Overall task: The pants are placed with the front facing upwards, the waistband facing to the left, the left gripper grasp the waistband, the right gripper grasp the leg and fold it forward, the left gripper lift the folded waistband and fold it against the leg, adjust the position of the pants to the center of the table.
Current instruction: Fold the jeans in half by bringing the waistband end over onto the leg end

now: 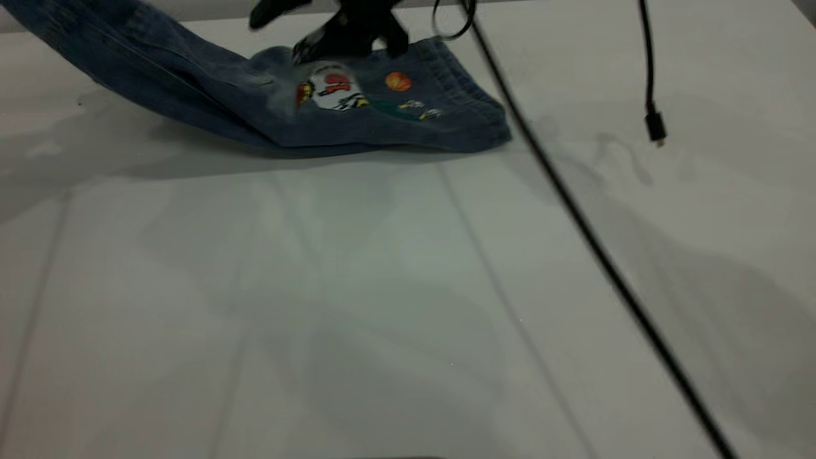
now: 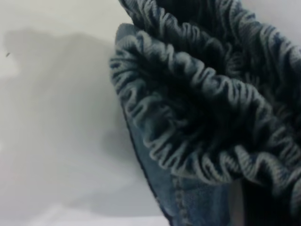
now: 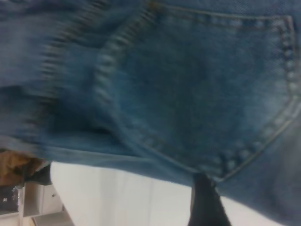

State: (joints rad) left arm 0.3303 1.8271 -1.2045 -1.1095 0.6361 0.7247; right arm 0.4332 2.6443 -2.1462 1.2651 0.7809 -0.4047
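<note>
I should move my right gripper away first, because it is on the leg by the print, where the waistband has to land. My left gripper will fold the waistband over after that.
The blue denim pants lie at the far side of the table, cartoon print up. Their left end rises off the table and leaves the exterior view at the upper left. The left gripper is outside the exterior view. In its wrist view it is shut on the doubled, ruched waistband, held above the table. The right gripper sits on the pants just behind the print. In its wrist view the right gripper is shut on the denim edge below the back pocket.
A black cable runs diagonally over the table's right half. A second cable ending in a plug hangs at the right. Open tabletop lies in front of the pants.
</note>
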